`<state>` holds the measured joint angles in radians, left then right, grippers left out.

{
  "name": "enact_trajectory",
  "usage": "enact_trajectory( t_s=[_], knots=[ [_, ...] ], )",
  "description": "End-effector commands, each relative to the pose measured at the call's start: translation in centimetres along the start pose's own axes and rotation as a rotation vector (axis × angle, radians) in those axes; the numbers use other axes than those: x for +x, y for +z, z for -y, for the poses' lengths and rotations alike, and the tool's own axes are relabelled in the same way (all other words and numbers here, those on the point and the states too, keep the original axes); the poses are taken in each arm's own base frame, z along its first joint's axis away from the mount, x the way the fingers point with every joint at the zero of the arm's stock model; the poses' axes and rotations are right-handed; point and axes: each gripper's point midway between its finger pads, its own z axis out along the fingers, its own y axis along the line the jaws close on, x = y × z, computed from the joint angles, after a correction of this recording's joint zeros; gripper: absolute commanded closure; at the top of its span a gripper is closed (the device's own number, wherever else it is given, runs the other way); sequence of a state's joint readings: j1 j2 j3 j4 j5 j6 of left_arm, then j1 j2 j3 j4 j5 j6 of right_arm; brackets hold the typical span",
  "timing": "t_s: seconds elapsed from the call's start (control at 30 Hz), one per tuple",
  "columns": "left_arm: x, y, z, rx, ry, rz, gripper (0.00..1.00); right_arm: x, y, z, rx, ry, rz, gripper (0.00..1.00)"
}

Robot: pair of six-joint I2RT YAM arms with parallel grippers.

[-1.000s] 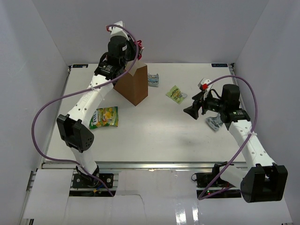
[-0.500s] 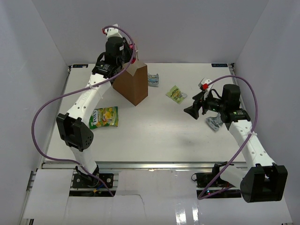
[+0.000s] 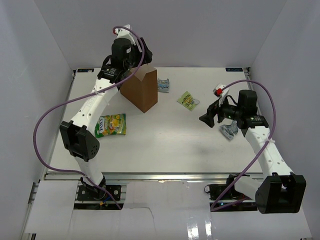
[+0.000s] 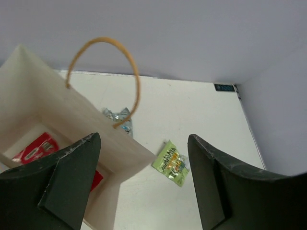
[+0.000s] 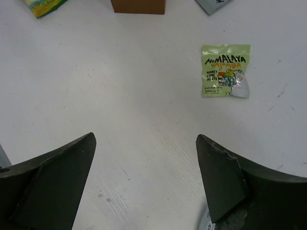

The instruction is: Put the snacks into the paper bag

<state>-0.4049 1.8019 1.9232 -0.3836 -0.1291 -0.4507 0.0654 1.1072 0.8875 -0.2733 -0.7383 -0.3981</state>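
My empty left gripper needs to back away because it is blocking the paper bag's opening (image 3: 144, 71), and my right gripper should put the silvery packet (image 3: 229, 131) beside it into the bag.
The brown paper bag (image 3: 142, 90) stands upright at the back left of the table. My left gripper (image 3: 136, 59) hovers over its open mouth, open and holding nothing. In the left wrist view the open gripper (image 4: 142, 139) looks down into the pale bag (image 4: 72, 120), where a red packet (image 4: 36, 148) lies on the bottom. A small green packet (image 3: 188, 100) lies right of the bag, and a grey-blue one (image 3: 163, 84) lies behind it. A larger yellow-green packet (image 3: 111, 125) lies at the left. My right gripper (image 3: 206, 119) is open above the table, short of the green packet (image 5: 224, 71).
A silvery packet (image 3: 229, 132) lies under my right forearm, its edge showing by the right finger (image 5: 208, 223). The bag's loop handle (image 4: 129, 72) arches above its rim. White walls close in the table on the left, back and right.
My left gripper has opened over the bag's mouth; the red packet it held is gone from its jaws. The right gripper has shifted slightly to the right.
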Motion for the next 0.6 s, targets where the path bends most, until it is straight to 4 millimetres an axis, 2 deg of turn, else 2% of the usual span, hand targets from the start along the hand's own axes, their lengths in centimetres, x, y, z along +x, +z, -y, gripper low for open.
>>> enact_trajectory(
  t_s=[0.0, 0.03, 0.07, 0.13, 0.17, 0.2, 0.23, 0.27, 0.3, 0.37, 0.4, 0.43, 0.53, 0.57],
  knots=[
    [-3.7, -4.5, 5.7, 0.289, 0.078, 0.043, 0.16, 1.1, -0.5, 2.3, 0.088, -0.005, -0.113, 0.1],
    [-3.7, -5.2, 6.3, 0.332, 0.096, 0.042, 0.13, 2.7, -0.7, 2.4, 0.099, 0.034, -0.182, 0.1],
    [-3.7, -6.8, 7.1, 0.394, 0.126, 0.046, 0.13, 4.1, -1.3, 3.8, 0.18, 0.049, -0.261, 0.09],
    [-3.8, -8.4, 7.0, 0.411, 0.136, 0.067, 0.12, 7.1, -2.0, 5.6, 0.283, 0.124, -0.402, 0.09],
    [-1.7, -8.4, 5.8, 0.383, 0.133, 0.031, 0.11, 8.7, -3.2, 7.2, 0.393, 0.128, -0.496, 0.09],
    [-2.8, -10.8, 5.8, 0.39, 0.135, 0.072, 0.11, 10.4, -3.8, 8.1, 0.448, 0.151, -0.576, 0.09],
    [-2.7, -11.7, 5.4, 0.385, 0.134, 0.089, 0.09, 11.5, -4.5, 8.6, 0.518, 0.205, -0.623, 0.09],
    [-2.2, -12.5, 4.8, 0.372, 0.13, 0.093, 0.09, 12.7, -5.6, 9.2, 0.586, 0.217, -0.689, 0.09],
    [-0.8, -13.9, 3.3, 0.336, 0.123, 0.087, 0.08, 14.0, -6.8, 10.0, 0.664, 0.224, -0.768, 0.09],
    [0.7, -15.3, 1.8, 0.302, 0.108, 0.079, 0.06, 15.3, -7.7, 10.1, 0.73, 0.25, -0.816, 0.09],
    [3.6, -15.2, 0.0, 0.255, 0.092, 0.03, 0.06, 15.5, -8.0, 10.2, 0.75, 0.25, -0.826, 0.09],
    [3.7, -16.9, -0.4, 0.25, 0.077, 0.044, 0.05, 16.1, -8.3, 10.0, 0.752, 0.263, -0.831, 0.09],
    [7.3, -18.4, -2.6, 0.203, 0.021, -0.015, 0.05, 16.7, -8.1, 10.0, 0.75, 0.308, -0.822, 0.09],
    [7.9, -18.8, -3.0, 0.195, 0.005, -0.02, 0.05, 17.4, -7.9, 10.0, 0.74, 0.325, -0.831, 0.09]
  ],
)
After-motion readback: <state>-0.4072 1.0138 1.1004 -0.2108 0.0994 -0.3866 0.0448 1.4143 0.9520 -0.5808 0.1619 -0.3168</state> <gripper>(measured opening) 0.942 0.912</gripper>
